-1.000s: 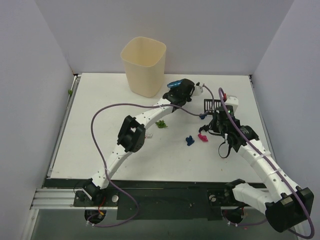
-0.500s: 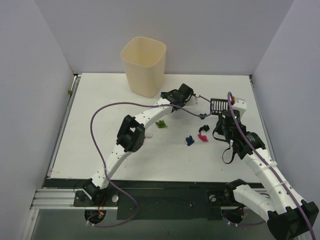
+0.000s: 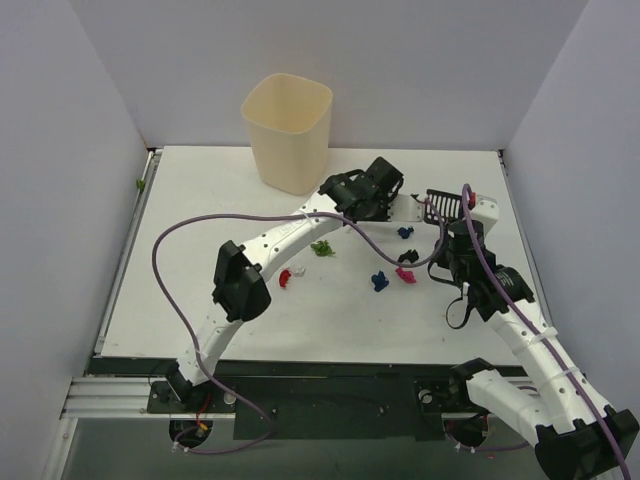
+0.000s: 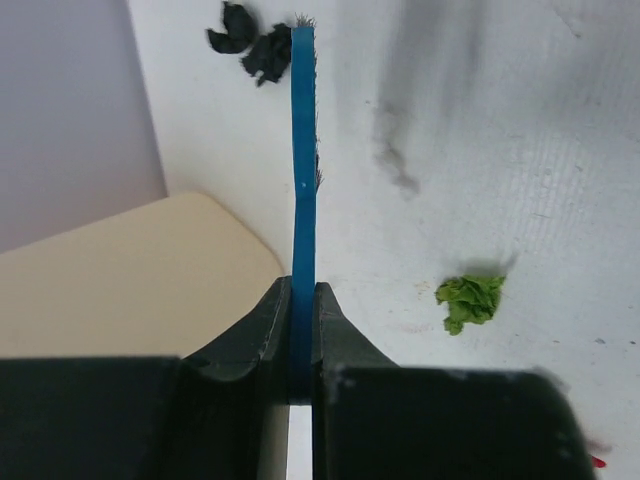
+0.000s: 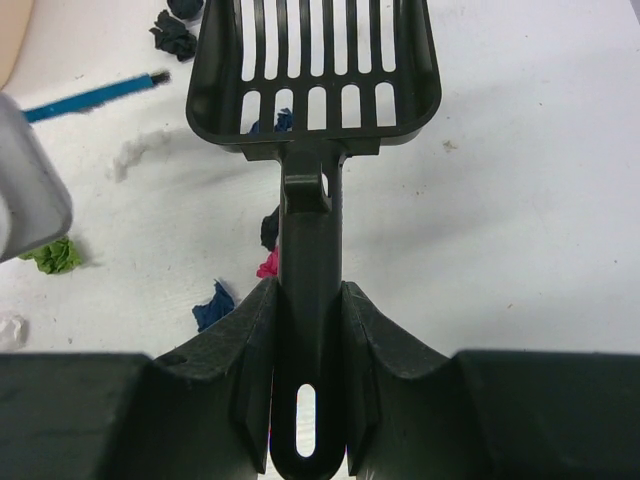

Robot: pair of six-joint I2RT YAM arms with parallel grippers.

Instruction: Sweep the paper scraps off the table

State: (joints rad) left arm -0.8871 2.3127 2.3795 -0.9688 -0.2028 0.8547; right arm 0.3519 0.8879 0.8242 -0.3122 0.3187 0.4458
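The robot's right gripper should first pull the scoop aside, as the scoop hangs over the blue and magenta scraps [image 5: 284,121]; the left gripper should then bring the brush beside them.
My left gripper [image 4: 302,290] is shut on the thin blue brush [image 4: 303,150], whose tip lies by two black paper scraps [image 4: 250,40]; a green scrap [image 4: 470,300] sits to its right. From above, the left gripper [image 3: 365,190] hovers near the back of the table [image 3: 200,260], just left of the black slotted scoop [image 3: 445,205]. My right gripper [image 5: 310,290] is shut on the scoop's handle, the scoop head [image 5: 315,70] pointing away. Blue [image 3: 379,281], magenta [image 3: 405,274], green [image 3: 322,248] and red [image 3: 284,276] scraps lie mid-table, another blue one [image 3: 405,232] near the scoop.
A cream plastic bin [image 3: 288,130] stands at the back, left of the left gripper. Pale wall panels close in the table on three sides. A purple cable [image 3: 190,235] loops over the table's left half.
The left gripper with the brush has moved right, closer to the scoop. The scoop has shifted right and now lies flatter. The left arm's elbow has swung left, baring the red scrap.
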